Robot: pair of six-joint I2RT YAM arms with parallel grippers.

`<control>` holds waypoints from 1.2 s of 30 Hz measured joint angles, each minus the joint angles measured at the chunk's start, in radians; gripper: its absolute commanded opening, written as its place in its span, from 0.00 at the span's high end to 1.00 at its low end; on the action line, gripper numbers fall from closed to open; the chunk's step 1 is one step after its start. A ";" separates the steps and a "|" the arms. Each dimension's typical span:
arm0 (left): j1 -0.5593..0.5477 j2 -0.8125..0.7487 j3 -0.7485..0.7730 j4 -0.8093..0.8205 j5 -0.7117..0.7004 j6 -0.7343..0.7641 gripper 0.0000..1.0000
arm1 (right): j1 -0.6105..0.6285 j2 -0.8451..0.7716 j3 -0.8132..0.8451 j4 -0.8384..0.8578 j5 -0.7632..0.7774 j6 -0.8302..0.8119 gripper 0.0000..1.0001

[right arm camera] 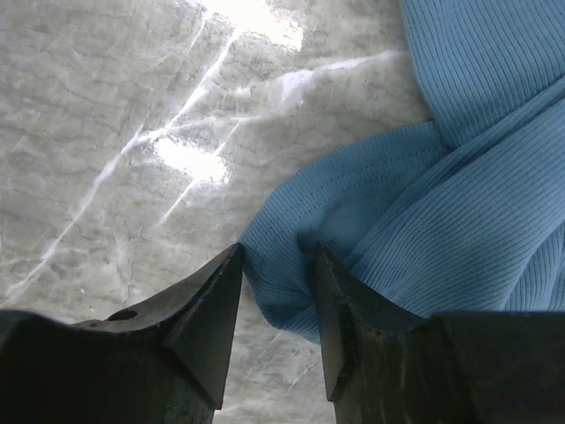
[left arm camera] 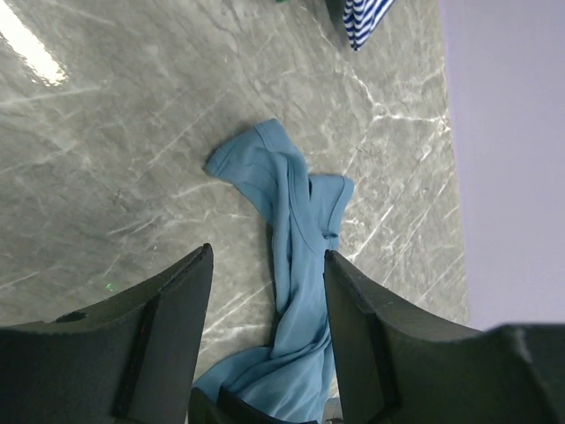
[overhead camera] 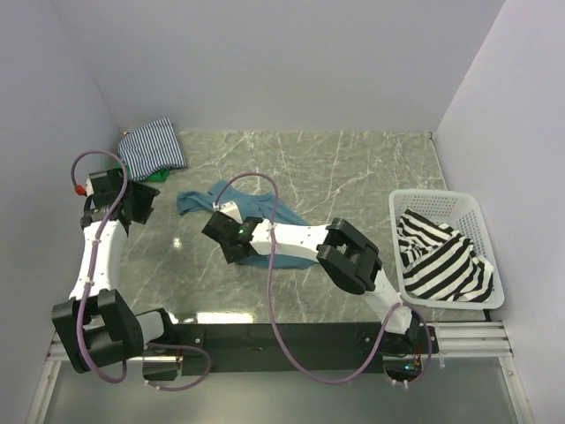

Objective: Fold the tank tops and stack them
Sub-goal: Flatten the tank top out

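The teal-blue tank top [overhead camera: 256, 206] lies bunched lengthwise, so next my right gripper draws its hemmed corner [right arm camera: 281, 281] toward the basket before my left gripper takes another corner.
A teal-blue tank top [overhead camera: 256, 205] lies crumpled mid-table, long and bunched in the left wrist view [left arm camera: 291, 221]. My right gripper [overhead camera: 235, 256] is down at its near edge. In the right wrist view the gripper [right arm camera: 278, 252] is open, and its fingers straddle a hemmed corner of the ribbed cloth [right arm camera: 459, 177]. My left gripper [overhead camera: 144, 205] hovers open at the left, well apart from the top, with nothing between its fingers [left arm camera: 267, 256]. A navy-white striped top [overhead camera: 152, 147] lies folded at the back left on a green one [overhead camera: 157, 176]. A bold black-white striped top [overhead camera: 441, 256] fills the basket.
The white lattice basket [overhead camera: 433, 196] stands at the right edge of the marble table. White walls close in the back and both sides. The thin-striped top's corner [left arm camera: 364, 19] shows at the upper edge of the left wrist view.
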State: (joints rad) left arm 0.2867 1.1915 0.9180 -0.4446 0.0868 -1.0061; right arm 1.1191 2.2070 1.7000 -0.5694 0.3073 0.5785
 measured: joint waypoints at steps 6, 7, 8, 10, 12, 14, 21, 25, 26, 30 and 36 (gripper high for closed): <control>0.000 -0.001 -0.018 0.039 0.050 0.015 0.43 | 0.000 0.001 0.002 -0.010 0.011 0.000 1.00; 0.000 -0.003 -0.029 0.059 0.063 0.018 0.43 | -0.003 -0.002 0.002 -0.014 0.015 0.000 1.00; 0.000 -0.010 -0.049 0.087 0.087 0.019 0.43 | -0.006 -0.006 0.002 -0.021 0.016 -0.003 1.00; -0.002 -0.034 -0.102 0.137 0.128 0.017 0.42 | -0.015 -0.031 0.002 -0.040 0.013 -0.013 1.00; -0.024 -0.068 -0.166 0.180 0.156 0.014 0.41 | -0.037 -0.077 0.002 -0.056 0.003 -0.027 1.00; -0.070 -0.090 -0.207 0.204 0.168 0.012 0.41 | -0.084 -0.156 0.010 -0.069 -0.011 -0.045 1.00; -0.324 -0.080 -0.259 0.323 0.164 -0.024 0.46 | -0.366 -0.537 -0.013 -0.031 -0.044 -0.084 1.00; -0.480 -0.006 -0.287 0.393 0.150 -0.053 0.51 | -0.529 -0.741 -0.153 0.012 -0.064 -0.095 1.00; -0.521 0.024 -0.290 0.411 0.148 -0.058 0.51 | -0.562 -0.778 -0.199 0.016 -0.071 -0.098 1.00; -0.681 0.179 -0.278 0.488 0.157 -0.060 0.55 | -0.649 -0.830 -0.328 0.021 -0.118 -0.110 1.00; -0.898 0.425 -0.124 0.509 0.153 -0.025 0.60 | -0.701 -0.811 -0.429 0.024 -0.156 -0.123 1.00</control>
State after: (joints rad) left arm -0.6109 1.6161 0.7937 0.0639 0.2401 -1.0313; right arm 0.4179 1.3956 1.2709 -0.5453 0.1516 0.4557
